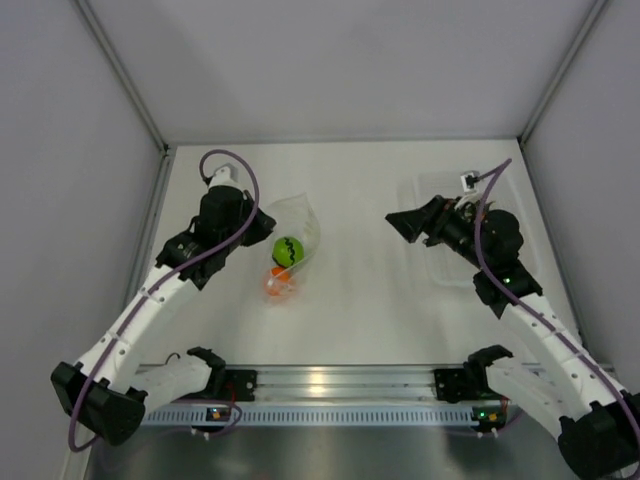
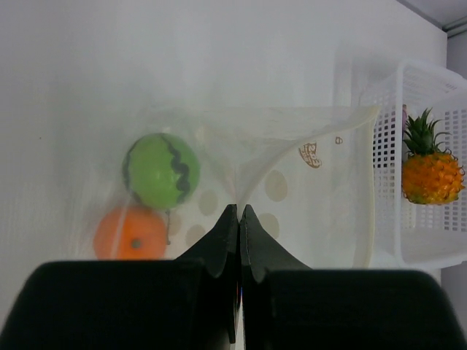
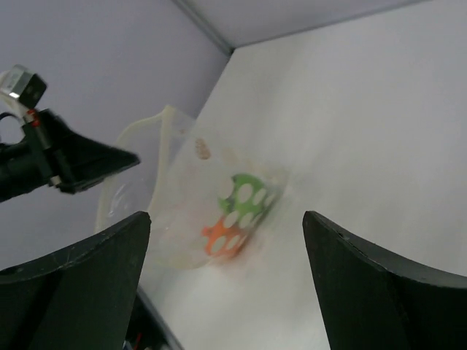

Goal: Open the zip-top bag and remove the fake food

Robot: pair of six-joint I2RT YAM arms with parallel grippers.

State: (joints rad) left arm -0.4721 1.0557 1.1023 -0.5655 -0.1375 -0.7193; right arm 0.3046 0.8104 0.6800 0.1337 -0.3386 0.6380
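The green ball and orange (image 1: 286, 255) are a long way from my right gripper, so next my left gripper moves the bag's opening (image 2: 314, 189) over so that my right gripper can go in.
The zip-top bag (image 1: 300, 222) lies left of the table's middle, clear with white dots. Inside it are the green ball (image 1: 288, 249) and the small orange (image 1: 280, 284). My left gripper (image 1: 263, 224) is shut on a fold of the bag (image 2: 306, 157), fingertips together (image 2: 239, 208), with the green ball (image 2: 160, 170) and orange (image 2: 131, 233) just in front of them. My right gripper (image 1: 400, 221) is open and empty, apart from the bag (image 3: 182, 211), facing it (image 3: 226, 217). The pineapple (image 2: 431, 175) lies in the tray (image 2: 387, 109). The eggplant is out of view.
The rigid white tray (image 1: 440, 190) with holes in its sides sits at the right under my right arm. Grey walls enclose the table on the left, back and right. A metal rail (image 1: 330, 385) runs along the near edge between the arm bases.
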